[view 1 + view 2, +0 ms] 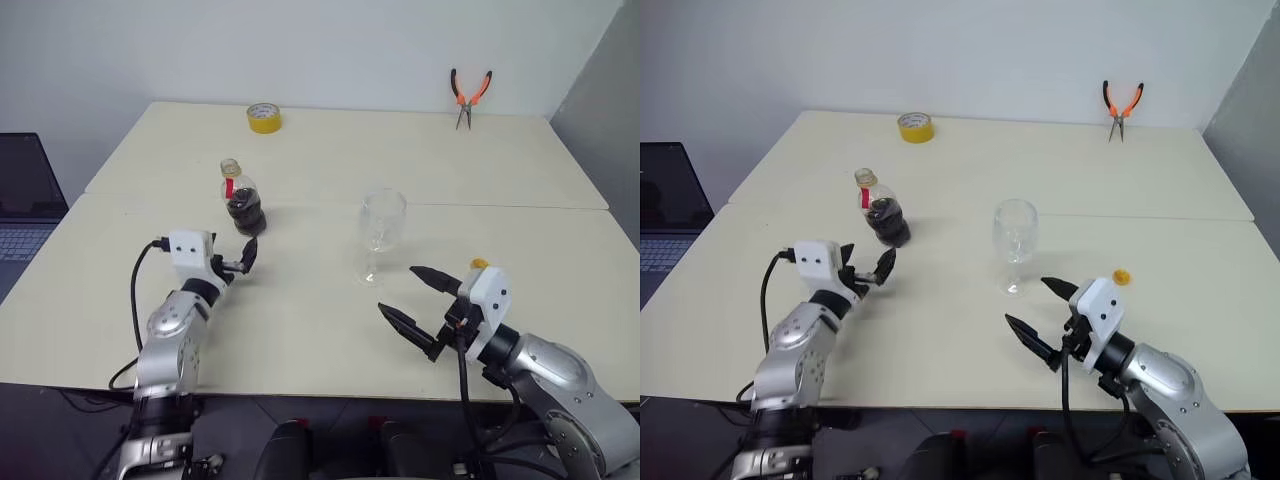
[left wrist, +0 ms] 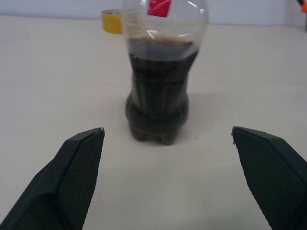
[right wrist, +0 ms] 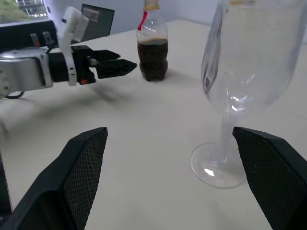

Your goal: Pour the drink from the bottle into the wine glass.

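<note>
I expect the dark drink to run out in a thin stream when I tilt the bottle, because the small yellow cap is lying away from the bottle.
The bottle stands upright at the table's middle left, a red band at its neck and the dark drink filling its lower half. My left gripper is open and level just short of the bottle, which sits centred between its fingers without touching them. The empty wine glass stands upright to the bottle's right. My right gripper is open near the front edge, just short of the glass's foot and holding nothing.
A small yellow cap lies on the table beside my right wrist. A yellow tape roll and orange-handled pliers lie at the far edge. A laptop sits off the table's left side.
</note>
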`<state>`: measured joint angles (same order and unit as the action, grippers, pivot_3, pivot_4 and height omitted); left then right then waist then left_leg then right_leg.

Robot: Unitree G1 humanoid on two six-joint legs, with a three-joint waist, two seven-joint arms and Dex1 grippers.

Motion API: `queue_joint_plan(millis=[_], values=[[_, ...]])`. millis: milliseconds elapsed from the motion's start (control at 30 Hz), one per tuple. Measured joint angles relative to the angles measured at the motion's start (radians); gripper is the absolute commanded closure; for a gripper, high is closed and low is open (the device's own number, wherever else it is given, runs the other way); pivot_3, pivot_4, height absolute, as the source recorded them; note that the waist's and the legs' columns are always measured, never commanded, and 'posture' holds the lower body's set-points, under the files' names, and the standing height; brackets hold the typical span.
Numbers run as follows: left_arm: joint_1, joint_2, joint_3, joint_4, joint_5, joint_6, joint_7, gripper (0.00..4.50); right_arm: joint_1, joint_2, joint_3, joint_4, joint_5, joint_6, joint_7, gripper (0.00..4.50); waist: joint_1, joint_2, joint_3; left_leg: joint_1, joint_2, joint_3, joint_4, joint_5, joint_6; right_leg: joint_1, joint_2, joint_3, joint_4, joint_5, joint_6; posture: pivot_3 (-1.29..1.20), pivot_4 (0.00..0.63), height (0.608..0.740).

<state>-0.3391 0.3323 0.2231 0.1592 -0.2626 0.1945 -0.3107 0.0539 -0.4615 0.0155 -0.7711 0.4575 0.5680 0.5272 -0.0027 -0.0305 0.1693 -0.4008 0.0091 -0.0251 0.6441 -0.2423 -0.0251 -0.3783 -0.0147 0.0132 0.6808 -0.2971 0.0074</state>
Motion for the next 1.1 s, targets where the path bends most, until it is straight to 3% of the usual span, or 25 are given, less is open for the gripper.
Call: queue_joint_plan(millis=[667,767,1000,1100], values=[[-0.336,0.026,-0.016,0.517,0.040,-0.171,-0.091,0.00,-0.028,0.005,0.027,0.007,-0.004,0.007,-0.028,0.04,-0.001,-0.001,0.000,0.000,0.000,0.000,0.000,0.000,0.000,-0.001,0.000,0.000,0.000,0.000,0.000,0.00,0.150,0.740],[-0.347,0.026,-0.016,0.562,0.041,-0.183,-0.098,0.60,-0.030,0.005,0.027,0.011,-0.004,0.007,-0.028,0.00,-0.001,-0.001,0.000,0.000,0.000,0.000,0.000,0.000,0.000,-0.001,0.000,0.000,0.000,0.000,0.000,0.00,0.150,0.740],[-0.401,0.028,0.002,0.654,0.033,-0.187,-0.116,2.67,-0.035,0.012,0.027,0.014,-0.014,-0.008,-0.040,0.00,-0.001,-0.001,0.001,0.000,0.000,0.000,0.000,0.000,0.000,-0.001,0.000,-0.001,0.000,0.000,0.000,0.00,0.150,0.740],[-0.424,0.040,0.002,0.695,0.036,-0.201,-0.119,3.15,-0.033,0.012,0.027,0.015,-0.023,-0.016,-0.047,0.00,-0.001,-0.001,0.001,-0.001,0.000,0.000,0.000,0.000,0.000,-0.001,0.000,-0.001,0.000,0.000,0.000,0.00,0.150,0.740]])
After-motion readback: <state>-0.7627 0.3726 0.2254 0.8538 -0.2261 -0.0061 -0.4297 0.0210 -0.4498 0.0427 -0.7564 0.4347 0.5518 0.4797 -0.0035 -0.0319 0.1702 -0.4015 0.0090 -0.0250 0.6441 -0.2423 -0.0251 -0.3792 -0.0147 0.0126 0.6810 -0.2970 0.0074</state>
